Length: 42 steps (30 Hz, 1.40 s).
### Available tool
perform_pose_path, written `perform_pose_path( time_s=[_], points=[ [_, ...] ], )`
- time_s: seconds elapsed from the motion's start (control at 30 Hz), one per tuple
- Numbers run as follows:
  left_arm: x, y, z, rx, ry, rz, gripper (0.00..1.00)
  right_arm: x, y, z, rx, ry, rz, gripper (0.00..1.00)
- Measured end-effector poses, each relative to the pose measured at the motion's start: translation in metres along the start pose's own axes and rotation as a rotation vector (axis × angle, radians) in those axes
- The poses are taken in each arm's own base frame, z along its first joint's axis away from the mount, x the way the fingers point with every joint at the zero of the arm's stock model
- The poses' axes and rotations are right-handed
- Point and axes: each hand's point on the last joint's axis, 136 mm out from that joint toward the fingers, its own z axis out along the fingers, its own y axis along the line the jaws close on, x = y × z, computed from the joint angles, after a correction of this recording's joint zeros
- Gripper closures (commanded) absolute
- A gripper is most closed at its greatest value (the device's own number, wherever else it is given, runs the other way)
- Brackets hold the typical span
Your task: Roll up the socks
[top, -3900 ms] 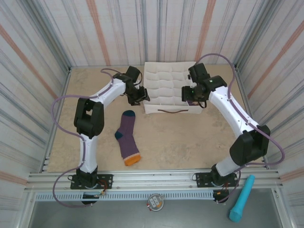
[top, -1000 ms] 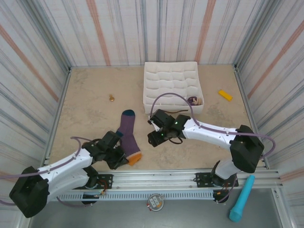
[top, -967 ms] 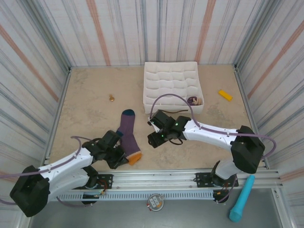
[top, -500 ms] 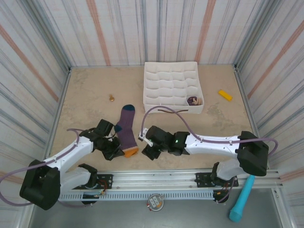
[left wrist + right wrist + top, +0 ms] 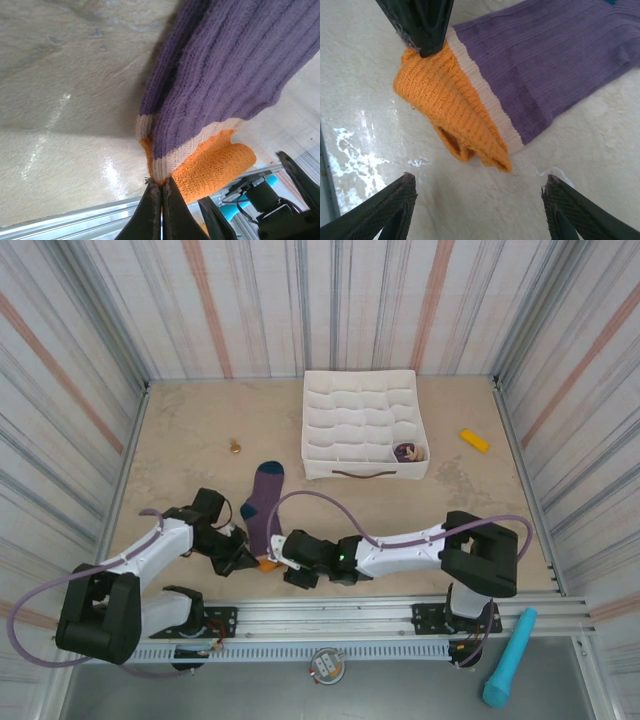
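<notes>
The left gripper is on the socks' white band (image 5: 172, 160) and the socks' far teal end (image 5: 270, 468) is free, so the right gripper should keep going to that end and close.
The socks (image 5: 262, 512) lie flat on the table, purple with a teal heel, and the orange cuff (image 5: 267, 563) points at the front rail. At the cuff two knit layers show, and the orange tip (image 5: 447, 112) is curled over. My left gripper (image 5: 161, 184) is shut on the socks' edge at the white band beside the cuff; from above it sits at the cuff's left (image 5: 246, 559). My right gripper (image 5: 480, 202) stands open just short of the cuff, nothing between its fingers, and from above it is at the cuff's right (image 5: 284, 563).
A white compartmented tray (image 5: 312, 430) stands at the back, with a small item (image 5: 408, 451) in one cell. A yellow piece (image 5: 474, 440) and a small brass thing (image 5: 235, 447) lie on the table. The metal front rail (image 5: 330, 615) runs close in front of both grippers.
The right gripper has swung left and toward the rail, up to the orange cuff. The left gripper, shut on the cuff edge, shifted the socks slightly left and curled the cuff.
</notes>
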Motion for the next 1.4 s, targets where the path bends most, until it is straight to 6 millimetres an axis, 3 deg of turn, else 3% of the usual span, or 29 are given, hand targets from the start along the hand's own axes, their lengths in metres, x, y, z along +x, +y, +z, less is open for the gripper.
perform_pose_path(
  time_s=[0.13, 0.33, 0.4, 0.5, 0.73, 0.97, 1.13, 1.27, 1.4],
  points=[
    [0.005, -0.001, -0.001, 0.008, 0.020, 0.008, 1.00, -0.009, -0.007, 0.004, -0.034, -0.017, 0.040, 0.29],
    [0.009, -0.001, -0.005, 0.017, 0.011, 0.020, 1.00, -0.067, -0.073, 0.002, -0.055, -0.100, 0.227, 0.26],
    [0.010, -0.001, -0.005, 0.014, 0.013, 0.021, 1.00, -0.087, -0.091, 0.010, -0.066, -0.103, 0.287, 0.28],
    [0.011, -0.001, -0.005, 0.012, 0.012, 0.031, 1.00, -0.101, -0.109, 0.031, -0.073, -0.070, 0.359, 0.28],
    [0.018, 0.004, -0.007, 0.002, 0.002, 0.041, 1.00, -0.095, -0.133, 0.075, -0.010, 0.056, 0.463, 0.23],
    [0.024, 0.008, -0.008, -0.012, 0.003, 0.049, 1.00, -0.105, -0.189, 0.087, 0.095, 0.070, 0.564, 0.21],
    [0.027, 0.011, -0.006, -0.033, 0.013, 0.061, 1.00, -0.094, -0.216, 0.094, 0.150, 0.099, 0.598, 0.21],
    [0.029, 0.013, -0.005, -0.042, 0.020, 0.056, 1.00, -0.086, -0.218, 0.109, 0.147, 0.123, 0.604, 0.22],
    [0.030, 0.015, -0.005, -0.047, 0.021, 0.052, 1.00, -0.077, -0.206, 0.119, 0.102, 0.156, 0.606, 0.26]
  ],
)
